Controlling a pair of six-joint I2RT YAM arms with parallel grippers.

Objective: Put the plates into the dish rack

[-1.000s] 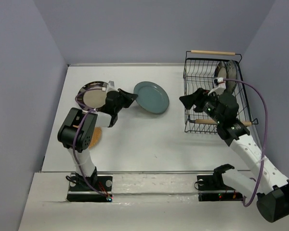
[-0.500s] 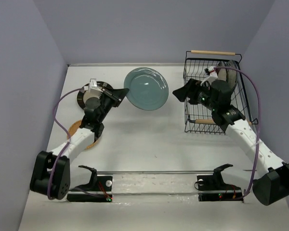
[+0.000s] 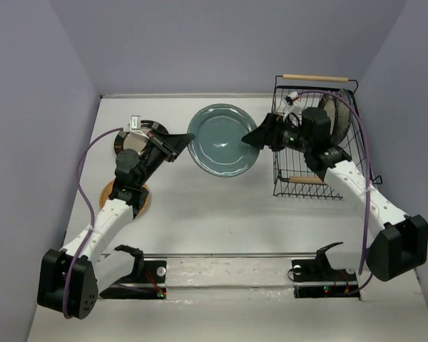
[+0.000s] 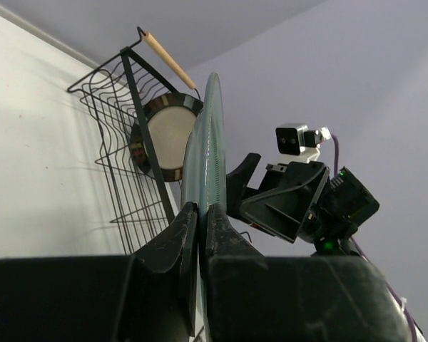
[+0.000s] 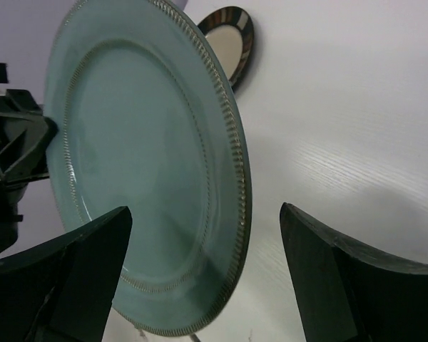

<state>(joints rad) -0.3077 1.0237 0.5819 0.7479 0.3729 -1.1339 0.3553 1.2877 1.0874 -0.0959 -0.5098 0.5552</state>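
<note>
Next, my right gripper takes the plate's free rim before my left gripper opens, because my left gripper holds the teal plate far from the dish rack.
My left gripper is shut on the left rim of the plain teal plate and holds it tilted up above the table. In the left wrist view the plate stands edge-on between my shut fingers. My right gripper is open, and its fingers straddle the plate's right rim without touching it. The black wire dish rack stands at the right with a dark-rimmed plate upright in it. The floral plate is not in view.
A second dark-rimmed plate lies on the table at the left, partly under my left arm. The orange-tan plate lies nearer, also under that arm. The rack's wooden handles are at its far and near ends. Purple walls enclose the table.
My left gripper has lifted the teal plate off the table and carried it up. My right gripper has moved left out of the rack area to the plate's right rim.
</note>
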